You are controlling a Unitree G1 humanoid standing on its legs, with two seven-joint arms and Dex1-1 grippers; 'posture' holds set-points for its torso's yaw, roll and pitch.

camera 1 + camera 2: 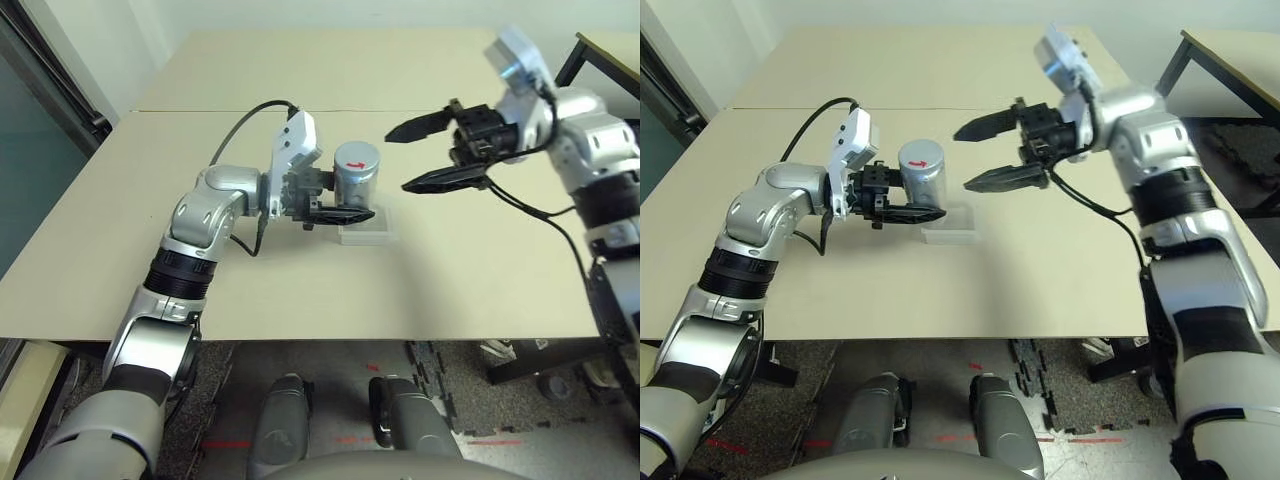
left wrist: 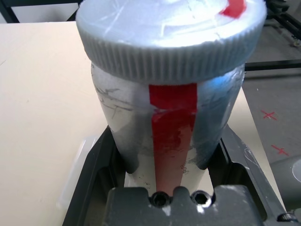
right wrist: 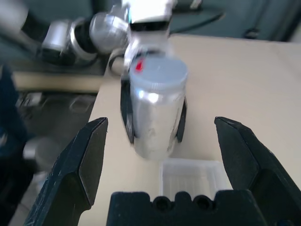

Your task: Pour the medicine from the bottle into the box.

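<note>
The bottle is still closed by the ribbed grey top (image 1: 357, 158), so the robot's right gripper should return and turn the top (image 1: 922, 157) while the left gripper holds the bottle upright.
The silvery-grey bottle (image 1: 356, 177) with a red stripe and a ribbed grey top is raised upright, held near its base by my left gripper (image 1: 341, 213), which is shut on it. In the left wrist view the bottle (image 2: 169, 94) sits between the black fingers (image 2: 94, 169). The clear shallow box (image 1: 367, 231) lies on the table below the raised bottle. My right gripper (image 1: 410, 156) hangs open in the air to the right of the bottle's top, jaws wide apart and holding nothing. From the right wrist, the bottle (image 3: 156, 110) and the box (image 3: 193, 176) are ahead.
The beige table (image 1: 300, 290) has bare room in front of and to the right of the box. A second tabletop joins at the seam behind. A dark table frame (image 1: 585, 50) stands at the far right. A black cable (image 1: 250, 115) loops off my left wrist.
</note>
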